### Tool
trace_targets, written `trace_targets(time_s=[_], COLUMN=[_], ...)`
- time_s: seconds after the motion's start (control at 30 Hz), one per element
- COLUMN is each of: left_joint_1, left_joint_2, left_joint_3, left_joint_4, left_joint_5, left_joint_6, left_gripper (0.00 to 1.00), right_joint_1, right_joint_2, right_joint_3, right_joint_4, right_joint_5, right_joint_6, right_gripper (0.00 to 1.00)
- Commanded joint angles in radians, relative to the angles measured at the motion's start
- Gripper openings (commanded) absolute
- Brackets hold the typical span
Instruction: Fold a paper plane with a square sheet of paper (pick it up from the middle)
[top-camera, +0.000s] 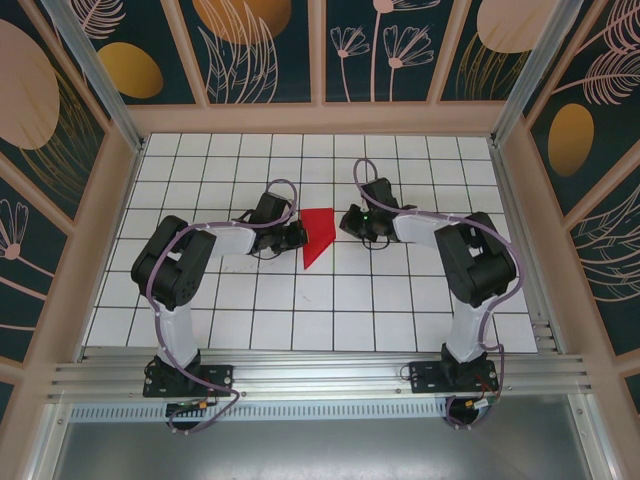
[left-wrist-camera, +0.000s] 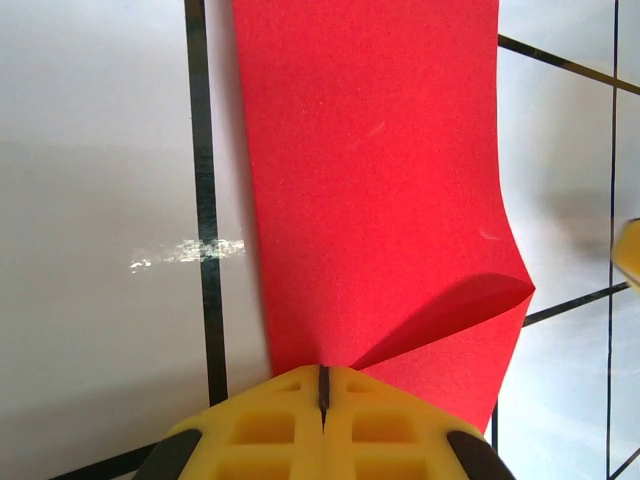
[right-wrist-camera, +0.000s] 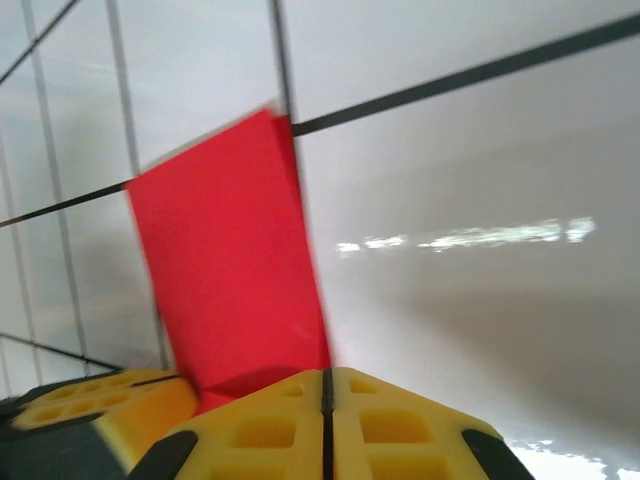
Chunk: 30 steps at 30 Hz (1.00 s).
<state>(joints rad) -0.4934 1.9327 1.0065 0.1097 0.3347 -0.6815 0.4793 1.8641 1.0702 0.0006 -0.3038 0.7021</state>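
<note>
The folded flap gapes next to my left gripper's fingers. Next, my right gripper presses the flap's slanted edge while my left gripper goes to the near point.
The sheet of paper lies on the white grid table as a creased red wedge, its point toward the near side. My left gripper is at its left edge and my right gripper at its right edge. In the left wrist view the yellow jaws are shut, with their tips over the near edge of the paper. A folded flap lifts beside them. The right gripper is shut next to the paper, with the left gripper's yellow finger beside it.
The table is walled in by wooden panels on the left, right and far sides. An aluminium rail carrying both arm bases runs along the near edge. Open tiles lie on the near side of the paper.
</note>
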Motion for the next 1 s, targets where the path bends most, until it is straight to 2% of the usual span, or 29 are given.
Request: trace_targets(time_s=[0.0, 0.2, 0.53, 0.63, 0.77, 0.97], left_joint_1=[0.003, 0.004, 0.004, 0.004, -0.003, -0.043], left_joint_2=[0.008, 0.001, -0.029, -0.062, -0.135, -0.213], left_joint_3=[-0.009, -0.005, 0.007, 0.005, -0.028, -0.134], left_joint_4=[-0.068, -0.068, -0.058, -0.039, 0.01, 0.054], left_joint_5=[-0.054, -0.047, -0.017, 0.007, 0.036, 0.05], left_joint_6=[0.026, 0.029, 0.025, 0.015, -0.028, -0.082], left_gripper=[0.03, 0.03, 0.06, 0.13, 0.28, 0.29], right_joint_1=[0.046, 0.108, 0.114, 0.112, 0.109, 0.107], right_joint_2=[-0.033, 0.024, 0.111, 0.123, 0.122, 0.122], right_joint_3=[0.001, 0.009, 0.039, 0.026, 0.008, 0.0], right_joint_4=[0.002, 0.026, 0.01, 0.019, 0.034, 0.036], right_joint_5=[-0.023, -0.076, -0.072, -0.063, -0.055, -0.034], right_joint_6=[-0.045, -0.033, -0.026, -0.005, 0.031, 0.07], right_gripper=[0.11, 0.11, 0.1, 0.09, 0.09, 0.09])
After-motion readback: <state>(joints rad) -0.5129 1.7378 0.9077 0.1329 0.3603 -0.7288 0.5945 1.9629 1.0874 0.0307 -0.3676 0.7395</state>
